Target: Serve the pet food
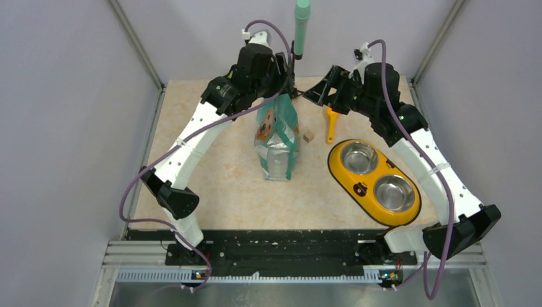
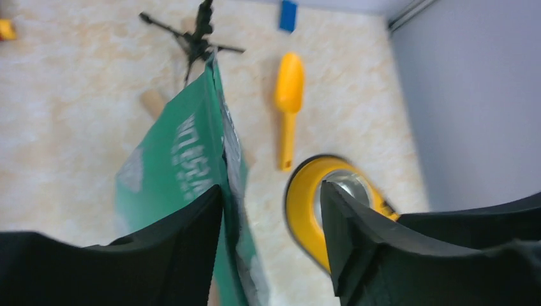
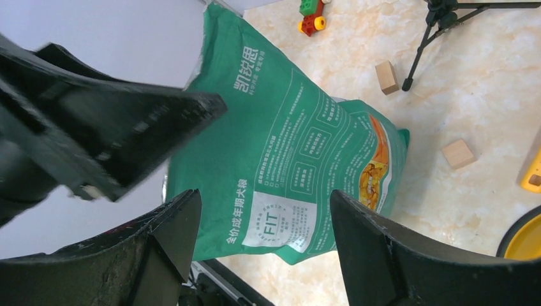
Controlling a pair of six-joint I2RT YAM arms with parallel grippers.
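Both walls of the pouch's shut mouth (image 2: 224,124) are between my left gripper's fingers, so that gripper should pinch just the dog's-face wall (image 2: 203,162), and my right gripper should pinch the other one.
A teal-and-white pouch (image 1: 278,137) with a dog's face stands upright mid-table; the pet food itself is hidden. My left gripper (image 1: 286,89) hovers over the pouch's top. In the left wrist view it (image 2: 271,210) is open, and the pouch's (image 2: 178,159) top edge lies against the left finger (image 2: 191,242), clear of the right one. My right gripper (image 1: 317,96) is open just right of the pouch top; in its wrist view it (image 3: 265,204) frames the pouch's printed back (image 3: 287,159) without touching it. A yellow double bowl (image 1: 374,204) sits at the right.
A yellow scoop (image 1: 331,125) lies between the pouch and the bowl, a small wooden cube (image 1: 309,136) beside it. A green pole on a black tripod (image 1: 300,29) stands at the back. More wooden cubes (image 3: 386,76) and toy bricks (image 3: 311,16) lie behind the pouch.
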